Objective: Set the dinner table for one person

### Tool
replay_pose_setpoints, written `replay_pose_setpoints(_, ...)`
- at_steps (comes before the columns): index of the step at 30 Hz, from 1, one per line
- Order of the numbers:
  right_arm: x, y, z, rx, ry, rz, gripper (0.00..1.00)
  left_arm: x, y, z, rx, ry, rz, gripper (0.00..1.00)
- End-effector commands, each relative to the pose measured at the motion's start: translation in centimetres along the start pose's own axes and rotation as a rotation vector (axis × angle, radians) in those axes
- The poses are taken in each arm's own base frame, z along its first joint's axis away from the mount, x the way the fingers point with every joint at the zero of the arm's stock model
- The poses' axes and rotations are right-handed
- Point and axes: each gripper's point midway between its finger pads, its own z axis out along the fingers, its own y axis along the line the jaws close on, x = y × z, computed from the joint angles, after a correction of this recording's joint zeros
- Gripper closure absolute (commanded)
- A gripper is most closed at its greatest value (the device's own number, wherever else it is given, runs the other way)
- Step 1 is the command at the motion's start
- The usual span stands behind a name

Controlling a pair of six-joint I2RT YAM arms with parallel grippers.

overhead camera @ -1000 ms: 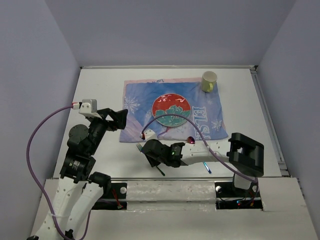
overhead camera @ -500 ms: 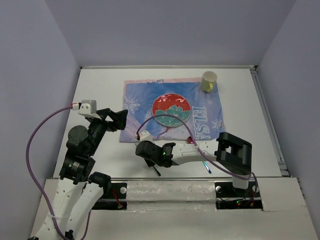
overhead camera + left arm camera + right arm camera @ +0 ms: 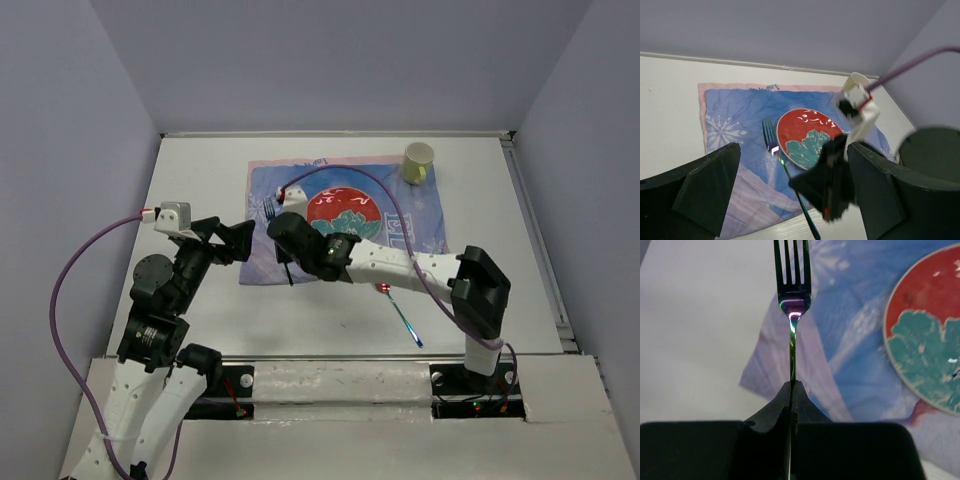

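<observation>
The fork's teeth (image 3: pixel 269 208) point away and open mat (image 3: pixel 855 335) lies beside the plate, so my right gripper should lower the fork next and let go once it lies flat.
The white dinner table (image 3: pixel 200 170) carries a blue snowflake mat (image 3: pixel 262 195) with a red and teal plate (image 3: pixel 345 215) in its middle. My right gripper (image 3: pixel 283 245) is shut on the handle of an iridescent fork (image 3: pixel 268 209), held over the mat's left part, left of the plate, tines pointing away. The right wrist view shows the fork (image 3: pixel 792 290) gripped between closed fingers (image 3: pixel 791 385). The left wrist view shows the fork (image 3: pixel 771 137) beside the plate (image 3: pixel 810 137). My left gripper (image 3: pixel 235 240) is open and empty, by the mat's left edge.
A yellow-green cup (image 3: pixel 418 162) stands at the mat's far right corner. An iridescent spoon (image 3: pixel 400 310) lies on the table in front of the mat's right half. The right arm (image 3: pixel 400 265) spans low across the mat's near edge.
My right gripper has carried the fork from the table near the front edge up and to the left, over the mat beside the plate. The left arm has barely moved.
</observation>
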Motion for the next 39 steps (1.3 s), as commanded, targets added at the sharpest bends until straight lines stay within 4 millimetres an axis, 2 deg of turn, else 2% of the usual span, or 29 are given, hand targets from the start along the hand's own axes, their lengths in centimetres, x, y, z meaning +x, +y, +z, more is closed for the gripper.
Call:
replay_pose_setpoints(1,-6.6,-2.7,4.0,0.108,-0.156,0.154,1.00,-1.3,-0.4,0.0,0.017,-0.052,-0.001,0.01)
replay_pose_setpoints(2,-6.1,-3.8,6.0,0.141,-0.152,0.174,1.00,-1.3,-0.4,-0.1,0.018,-0.054,-0.003,0.01)
replay_pose_setpoints(4,-7.1,-4.2,7.5,0.153,-0.166,0.214,1.00,-1.5,-0.3,-0.2,0.011,-0.061,0.000,0.01)
replay_pose_setpoints(5,-6.6,-5.4,9.1,0.178,-0.156,0.229,1.00,-1.6,-0.4,-0.3,0.011,-0.063,-0.002,0.01)
replay_pose_setpoints(7,-6.5,-5.4,10.7,0.161,-0.139,0.267,1.00,-1.6,-0.5,-0.3,0.017,-0.064,0.001,0.01)
replay_pose_setpoints(13,-5.8,-6.9,13.8,0.154,-0.098,0.309,1.00,-1.4,-0.6,-0.3,0.019,-0.057,0.000,0.01)
replay_pose_setpoints(18,-3.3,-6.2,15.4,0.121,-0.033,0.300,1.00,-1.5,-0.7,-0.4,0.021,-0.058,-0.002,0.01)
replay_pose_setpoints(22,-1.3,-7.1,16.8,0.144,0.001,0.310,1.00,-1.4,-0.7,-0.3,0.020,-0.055,-0.002,0.01)
replay_pose_setpoints(24,-1.2,-6.9,17.0,0.134,0.008,0.307,0.89,-1.3,-0.7,-0.3,0.020,-0.051,-0.002,0.01)
replay_pose_setpoints(26,-1.7,-6.6,16.9,0.123,0.004,0.305,0.71,-1.2,-0.7,-0.2,0.019,-0.049,-0.001,0.01)
replay_pose_setpoints(28,-2.2,-6.7,16.6,0.132,-0.008,0.304,0.66,-1.2,-0.7,-0.2,0.020,-0.048,-0.002,0.01)
replay_pose_setpoints(30,-2.8,-6.7,16.3,0.132,-0.019,0.306,0.64,-1.2,-0.7,-0.2,0.020,-0.046,-0.002,0.01)
replay_pose_setpoints(31,-3.5,-7.1,16.1,0.136,-0.032,0.315,0.63,-1.2,-0.7,-0.1,0.021,-0.046,0.000,0.01)
replay_pose_setpoints(35,-6.1,-6.4,14.5,0.101,-0.067,0.296,0.61,-1.1,-0.6,-0.1,0.019,-0.045,-0.002,0.01)
replay_pose_setpoints(36,-7.6,-5.9,13.4,0.074,-0.087,0.290,0.61,-1.1,-0.6,-0.1,0.018,-0.046,-0.001,0.01)
replay_pose_setpoints(39,-10.2,-5.4,10.7,0.030,-0.125,0.257,0.61,-1.2,-0.7,-0.2,0.021,-0.049,-0.002,0.01)
